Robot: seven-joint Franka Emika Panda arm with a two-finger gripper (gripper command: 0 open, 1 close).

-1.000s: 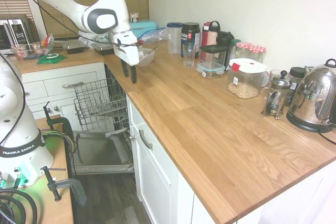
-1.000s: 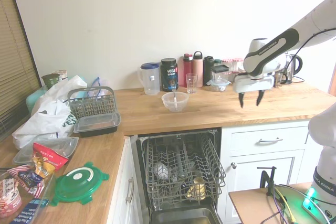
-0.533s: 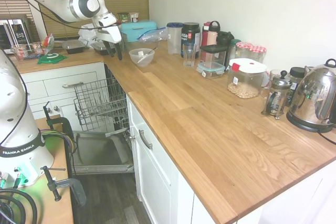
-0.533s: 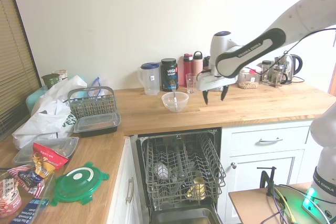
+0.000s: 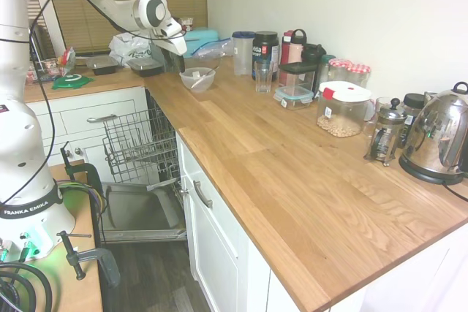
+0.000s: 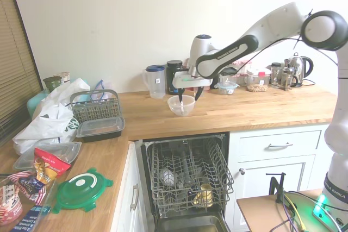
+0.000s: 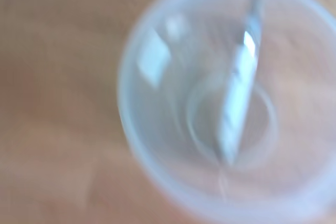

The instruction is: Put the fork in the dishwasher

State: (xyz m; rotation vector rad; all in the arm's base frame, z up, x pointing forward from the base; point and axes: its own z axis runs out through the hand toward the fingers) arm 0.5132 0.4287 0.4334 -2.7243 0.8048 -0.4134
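Note:
My gripper is going to lift the fork (image 7: 240, 95), which only leans across the bowl's wide opening (image 5: 198, 75), so the fork will come free and leave the bowl behind.
The fork (image 6: 180, 101) stands leaning inside a clear plastic bowl (image 6: 181, 107) on the wooden counter, its head sticking up past the rim. The blurred wrist view looks straight down into the bowl (image 7: 157, 150), with the silvery fork (image 7: 239, 87) leaning inside it. My gripper (image 6: 187, 95) hangs open just above the bowl, one finger on each side of the fork's handle, holding nothing. The dishwasher (image 6: 187, 172) is below the counter, directly under the bowl, with its door (image 5: 142, 213) dropped down and its wire rack (image 5: 139, 144) pulled out.
A jug (image 6: 155, 81), a dark tub (image 6: 174, 76) and bottles stand behind the bowl along the wall. A cutlery basket (image 6: 95, 106) on lidded containers and a white bag (image 6: 51, 118) sit on the left. Jars and a kettle (image 5: 437, 135) line the counter's far end.
The arm has swung along the counter from above the bare wood to right over the bowl, and the open gripper has risen a little.

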